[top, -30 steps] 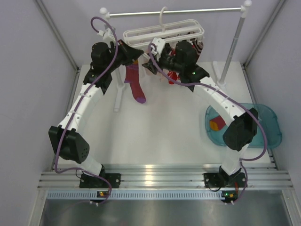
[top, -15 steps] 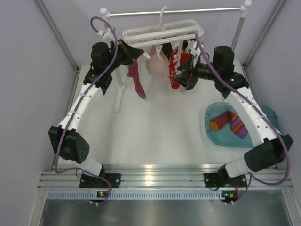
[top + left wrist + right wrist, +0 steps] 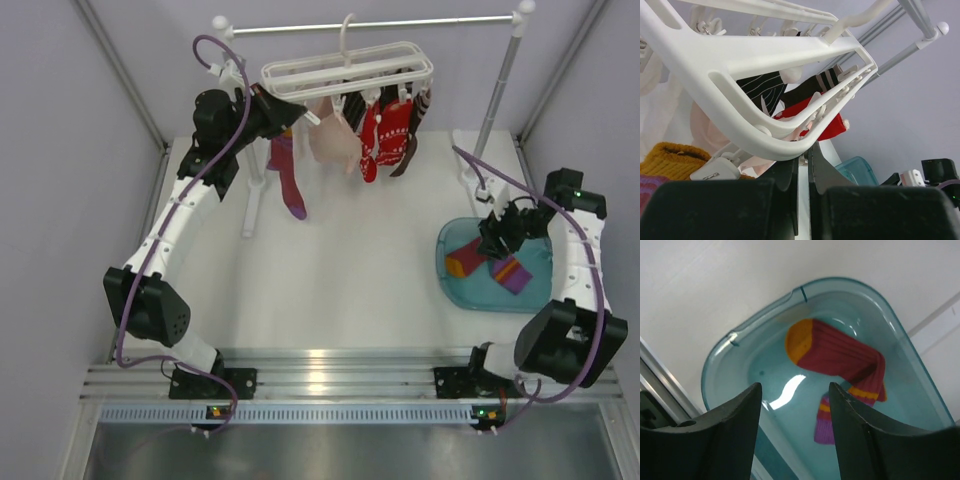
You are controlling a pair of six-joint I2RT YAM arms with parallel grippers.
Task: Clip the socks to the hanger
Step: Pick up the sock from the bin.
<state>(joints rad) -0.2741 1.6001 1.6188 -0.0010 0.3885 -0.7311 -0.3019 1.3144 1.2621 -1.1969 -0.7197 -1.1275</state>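
The sock's purple cuff [image 3: 512, 277] is clear of the teal tray's side, so the robot's right hand should stay open and keep going down toward that cuff [image 3: 517, 282] until its fingers are on both sides of it.
The white slatted hanger [image 3: 345, 70] hangs by its hook from the rail. Clipped socks dangle under it: a purple-magenta one [image 3: 290, 180], a pale pink one [image 3: 330, 140], red ones [image 3: 385, 135] and a dark striped one [image 3: 415, 130]. My left gripper [image 3: 290, 108] is shut on the hanger's [image 3: 740, 55] left rim, with its tips [image 3: 802, 150] at the curved edge. Above them hang a dark striped sock [image 3: 765, 90] and a red sock [image 3: 825, 122]. My right gripper [image 3: 497, 240] hovers open over a red, orange and purple sock [image 3: 835, 352] in the teal tray [image 3: 720, 355], its jaws [image 3: 795, 385] holding nothing.
The silver rail [image 3: 400, 22] rests on white posts [image 3: 497, 90] at the back. The teal tray [image 3: 580, 262] sits at the table's right side. An orange-yellow knit sock [image 3: 670, 155] shows at the lower left of the left wrist view. Grey walls close in both sides.
My right arm has pulled away from the hanger and swung right and down over the tray. A red sock now hangs where it was. The left arm has not moved.
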